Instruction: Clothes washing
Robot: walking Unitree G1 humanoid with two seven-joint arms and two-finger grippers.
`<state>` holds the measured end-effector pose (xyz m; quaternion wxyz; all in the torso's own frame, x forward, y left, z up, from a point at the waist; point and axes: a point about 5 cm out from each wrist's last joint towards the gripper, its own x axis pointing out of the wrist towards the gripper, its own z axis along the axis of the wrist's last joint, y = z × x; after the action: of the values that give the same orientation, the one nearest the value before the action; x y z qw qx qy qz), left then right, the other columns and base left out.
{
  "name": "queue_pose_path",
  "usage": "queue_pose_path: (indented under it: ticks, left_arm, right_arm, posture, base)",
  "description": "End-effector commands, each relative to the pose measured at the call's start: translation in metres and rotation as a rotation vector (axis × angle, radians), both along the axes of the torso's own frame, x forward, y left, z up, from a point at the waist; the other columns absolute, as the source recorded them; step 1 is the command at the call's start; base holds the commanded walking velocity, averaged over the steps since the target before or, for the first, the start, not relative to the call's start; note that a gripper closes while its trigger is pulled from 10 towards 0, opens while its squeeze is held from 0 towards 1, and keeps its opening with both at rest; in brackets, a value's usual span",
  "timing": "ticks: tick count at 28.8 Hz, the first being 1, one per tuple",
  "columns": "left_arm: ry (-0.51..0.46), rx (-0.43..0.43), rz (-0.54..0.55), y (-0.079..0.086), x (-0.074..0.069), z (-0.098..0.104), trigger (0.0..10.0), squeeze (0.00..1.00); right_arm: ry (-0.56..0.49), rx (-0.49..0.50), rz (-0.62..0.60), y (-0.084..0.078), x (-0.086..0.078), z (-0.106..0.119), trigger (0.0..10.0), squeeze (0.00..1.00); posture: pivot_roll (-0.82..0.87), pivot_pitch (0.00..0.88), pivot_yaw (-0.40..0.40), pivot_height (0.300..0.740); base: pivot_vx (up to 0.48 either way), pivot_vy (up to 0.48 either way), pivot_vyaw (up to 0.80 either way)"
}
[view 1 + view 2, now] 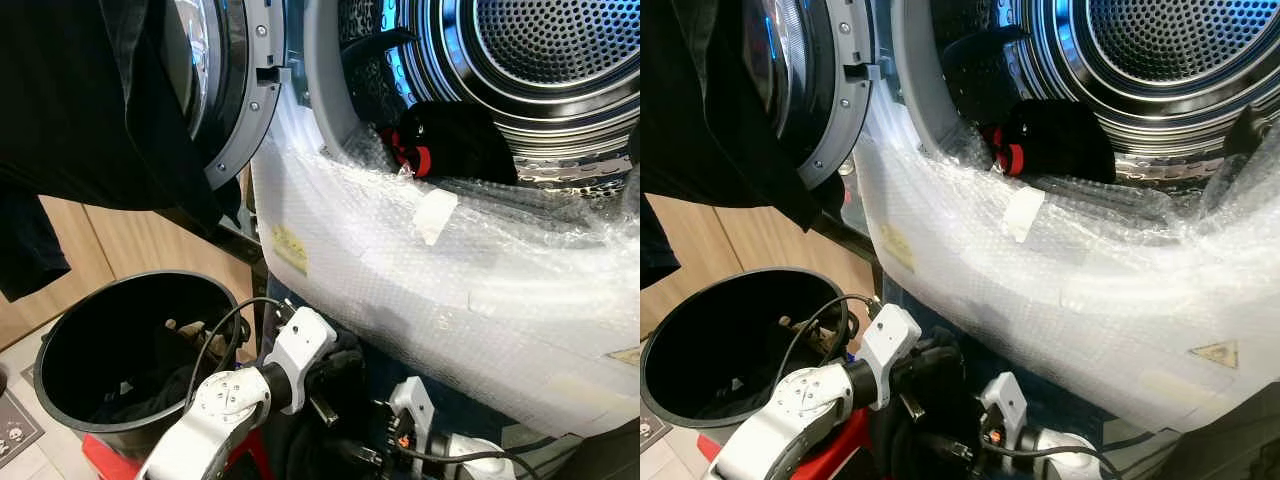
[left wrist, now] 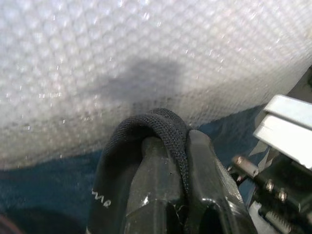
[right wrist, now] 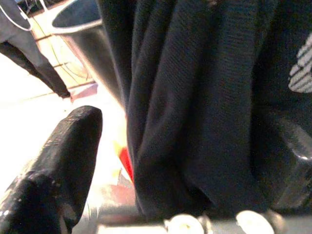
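Note:
The dark garment [image 1: 305,438] will bunch up in a pile over the black and red garment when I push it in, because it hangs in loose folds [image 3: 183,97].
The washer's drum [image 1: 560,60] stands open, with a black and red garment [image 1: 450,140] lying at its mouth. Below the machine's front, a dark garment [image 1: 340,400] hangs between my two arms. My left gripper [image 2: 178,146] is shut on a fold of this garment, close to the bubble wrap. My right gripper [image 3: 190,136] is open with the same dark cloth hanging between its fingers [image 3: 63,161]. In the eye views the cloth hides both grippers' fingertips.
Bubble wrap [image 1: 450,290] covers the washer's front. Its door [image 1: 245,90] swings open to the left, with black clothing [image 1: 90,100] draped over it. A black bucket [image 1: 60,330] holding some clothes stands at lower left on something red [image 1: 105,455], before wooden cabinets [image 1: 110,240].

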<state>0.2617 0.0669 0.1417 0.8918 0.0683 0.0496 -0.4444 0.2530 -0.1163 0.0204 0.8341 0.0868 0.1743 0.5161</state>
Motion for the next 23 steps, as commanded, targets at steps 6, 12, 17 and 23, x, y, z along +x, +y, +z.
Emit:
queue_pose_path:
  ticks: [6, 12, 17, 23]
  left_arm:
    - [-0.022, -0.034, -0.022, -0.005, 0.002, 0.008, 0.0, 0.0]
    - [-0.03, -0.059, -0.039, -0.01, 0.003, 0.016, 0.0, 0.0]
    - [-0.045, -0.072, -0.057, -0.015, 0.004, 0.023, 0.0, 0.0]
    - [-0.055, -0.099, -0.097, -0.022, 0.001, 0.032, 0.0, 0.0]
  right_arm:
    - [-0.035, -0.023, -0.037, 0.01, 0.005, 0.006, 10.0, 1.0]
    - [-0.016, -0.064, -0.137, 0.015, 0.012, 0.001, 10.0, 0.0]
    - [-0.021, -0.011, -0.212, 0.022, 0.022, 0.008, 10.0, 0.0]
    - [-0.018, -0.014, -0.234, 0.025, 0.027, 0.01, 10.0, 0.0]
  posture:
    - [0.19, 0.0, -0.035, 0.74]
    - [0.19, 0.0, -0.031, 0.74]
    - [0.19, 0.001, -0.03, 0.74]
    - [0.19, 0.015, -0.027, 0.74]
  base:
    - [0.0, 0.0, 0.0]
    - [0.0, 0.0, 0.0]
    - [0.0, 0.0, 0.0]
    - [0.0, 0.0, 0.0]
